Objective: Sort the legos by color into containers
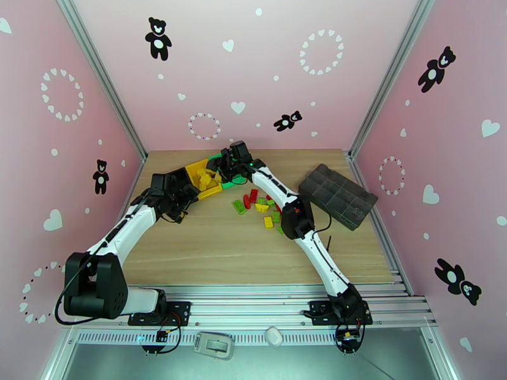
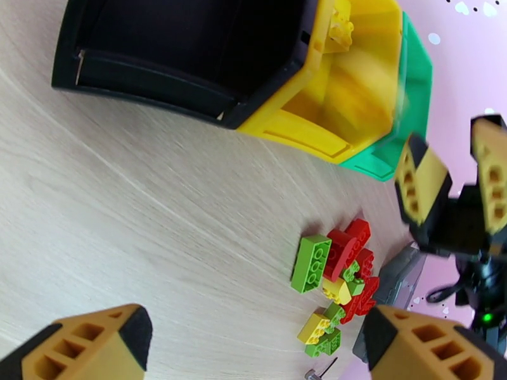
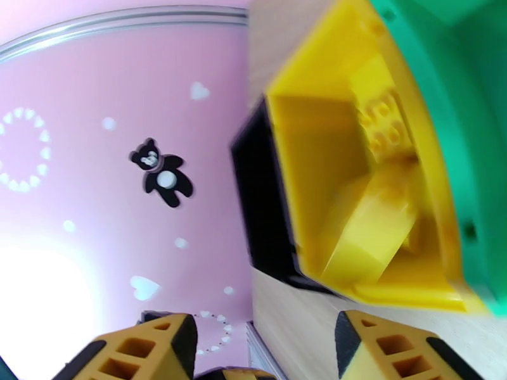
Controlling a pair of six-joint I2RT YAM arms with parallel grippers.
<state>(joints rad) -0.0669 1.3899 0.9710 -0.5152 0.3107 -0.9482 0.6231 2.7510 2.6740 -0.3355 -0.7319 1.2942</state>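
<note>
The rectangular yellow brick sits at the pile's edge next to open wood, so I keep moving my right gripper toward it and close on its long sides.
The legos [image 1: 260, 207], red, yellow and light green, lie in a loose pile mid-table, also seen in the left wrist view as the legos [image 2: 336, 280]. The containers stand in a joined row: black bin [image 2: 190, 52], yellow bin [image 2: 342, 90], green bin [image 2: 415, 90]. Yellow bricks [image 3: 380, 185] lie inside the yellow bin [image 3: 298, 153]. My right gripper [image 1: 226, 159] hovers over the yellow and green bins, open with nothing between its fingers [image 3: 405, 349]. My left gripper [image 1: 188, 190] stands open and empty beside the black bin, its fingertips [image 2: 95, 343] above bare wood.
A flat dark grey compartment tray [image 1: 337, 196] lies at the right of the table, beyond the right arm's elbow [image 1: 296, 220]. Pink walls close in the back and both sides. Bare wood stretches in front of the pile toward the arm bases.
</note>
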